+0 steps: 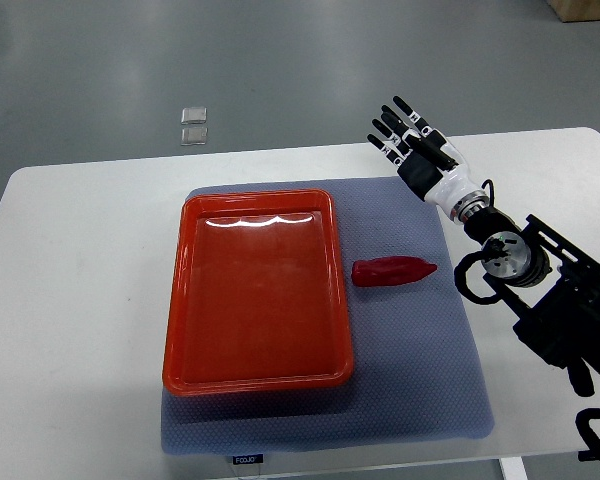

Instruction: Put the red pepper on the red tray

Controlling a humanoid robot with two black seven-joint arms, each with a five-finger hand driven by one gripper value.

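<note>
The mat's far corner is under my right gripper, beyond the red pepper, so I should swing back and lower my fingers on both sides of the red pepper.
A red pepper lies on its side on the grey-blue mat, just right of the red tray, pointed end to the right. The tray holds nothing. My right hand hovers over the mat's far right corner, well beyond the pepper, with its black-tipped fingers stretched out and nothing in them. Its arm reaches in from the lower right. No left arm shows.
The grey-blue mat covers the middle of the white table. Two small clear squares lie on the floor past the table's far edge.
</note>
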